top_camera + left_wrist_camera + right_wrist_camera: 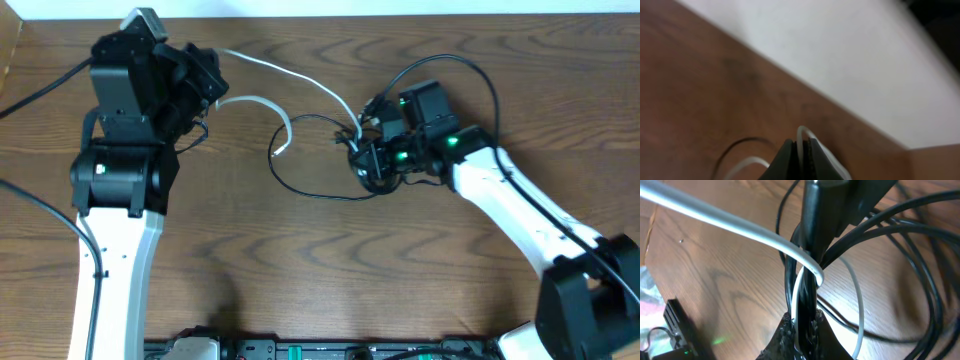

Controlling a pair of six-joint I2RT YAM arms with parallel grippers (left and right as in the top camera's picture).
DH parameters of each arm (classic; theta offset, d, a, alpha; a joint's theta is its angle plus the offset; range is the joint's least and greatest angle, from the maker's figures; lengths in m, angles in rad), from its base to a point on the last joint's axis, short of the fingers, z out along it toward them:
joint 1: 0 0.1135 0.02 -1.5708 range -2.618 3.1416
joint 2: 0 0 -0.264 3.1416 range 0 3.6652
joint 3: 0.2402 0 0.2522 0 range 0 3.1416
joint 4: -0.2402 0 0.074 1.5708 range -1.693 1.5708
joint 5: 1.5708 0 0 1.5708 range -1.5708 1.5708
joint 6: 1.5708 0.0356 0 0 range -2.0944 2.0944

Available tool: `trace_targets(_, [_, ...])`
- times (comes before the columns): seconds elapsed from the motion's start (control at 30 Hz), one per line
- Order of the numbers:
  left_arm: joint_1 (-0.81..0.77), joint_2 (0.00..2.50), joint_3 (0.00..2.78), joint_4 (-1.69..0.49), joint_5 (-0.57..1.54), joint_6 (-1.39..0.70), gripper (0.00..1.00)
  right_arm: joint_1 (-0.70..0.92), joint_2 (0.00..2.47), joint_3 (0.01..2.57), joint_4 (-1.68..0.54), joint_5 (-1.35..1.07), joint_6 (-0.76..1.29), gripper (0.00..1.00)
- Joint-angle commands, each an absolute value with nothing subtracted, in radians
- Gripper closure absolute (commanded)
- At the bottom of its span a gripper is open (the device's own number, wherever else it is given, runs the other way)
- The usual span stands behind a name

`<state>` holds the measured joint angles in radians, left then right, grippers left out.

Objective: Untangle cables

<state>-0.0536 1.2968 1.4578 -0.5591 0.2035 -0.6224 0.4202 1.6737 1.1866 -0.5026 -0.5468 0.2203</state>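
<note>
My right gripper should take the piece at the coils (374, 183) after I put the white cable down and open both grippers, because it is pinching a piece of the white cable with the black bundle (356, 143).
The white cable (300, 78) runs across the wooden table from my left gripper (213, 92) at the upper left to my right gripper (362, 152) near the middle. One white end (281, 147) hangs free from my left gripper. The black cable (310, 190) loops on the table left of the right gripper and bunches in coils there. My left gripper (801, 150) is shut on the white cable (802, 134). My right gripper (804, 325) is shut on a bundle of black cable (810, 280) with a white strand (798, 292) in it.
The thicker black robot wire (470, 75) arcs above the right arm. The table's far edge meets a white wall (840, 55) behind the left gripper. A dark rail with connectors (300, 350) runs along the front edge.
</note>
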Motion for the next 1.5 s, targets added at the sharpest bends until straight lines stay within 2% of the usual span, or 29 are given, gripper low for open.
trace_targets(0.0, [-0.033,1.353,1.472,-0.621,0.189,-0.478,0.93,0.375,1.620,1.201,-0.544,-0.525,0.263,0.99])
trace_targets(0.1, [-0.032,1.402,1.472,-0.669,0.189,-0.428,0.90,0.350,1.615,1.217,-0.574,-0.554,0.265,0.99])
trace_targets(0.17, [-0.032,1.441,1.472,-0.694,0.190,-0.400,0.78,0.338,1.615,1.223,-0.571,-0.582,0.272,0.98])
trace_targets(0.3, [-0.032,1.516,1.472,-0.730,0.195,-0.397,0.41,0.329,1.615,1.224,-0.553,-0.590,0.292,0.97])
trace_targets(0.4, [-0.032,1.559,1.472,-0.754,0.245,-0.396,0.30,0.329,1.615,1.224,-0.542,-0.590,0.292,0.94])
trace_targets(0.57, [-0.041,1.602,1.472,-0.786,0.383,-0.389,0.28,0.335,1.623,1.224,-0.540,-0.576,0.335,0.93])
trace_targets(0.73, [-0.067,1.622,1.471,-0.830,0.419,-0.389,0.28,0.364,1.664,1.222,-0.557,-0.494,0.455,0.94])
trace_targets(0.77, [-0.072,1.624,1.468,-0.834,0.419,-0.389,0.29,0.369,1.674,1.222,-0.559,-0.486,0.471,0.89])
trace_targets(0.9, [-0.093,1.626,1.452,-0.836,0.419,-0.389,0.29,0.389,1.709,1.222,-0.560,-0.479,0.487,0.54])
trace_targets(1.0, [-0.108,1.628,1.443,-0.835,0.419,-0.389,0.29,0.390,1.710,1.222,-0.559,-0.461,0.506,0.39])
trace_targets(1.1, [-0.126,1.631,1.432,-0.829,0.419,-0.389,0.29,0.381,1.710,1.222,-0.556,-0.437,0.527,0.36])
trace_targets(1.47, [-0.210,1.762,1.426,-0.830,0.440,-0.435,0.34,0.323,1.710,1.222,-0.500,-0.366,0.513,0.38])
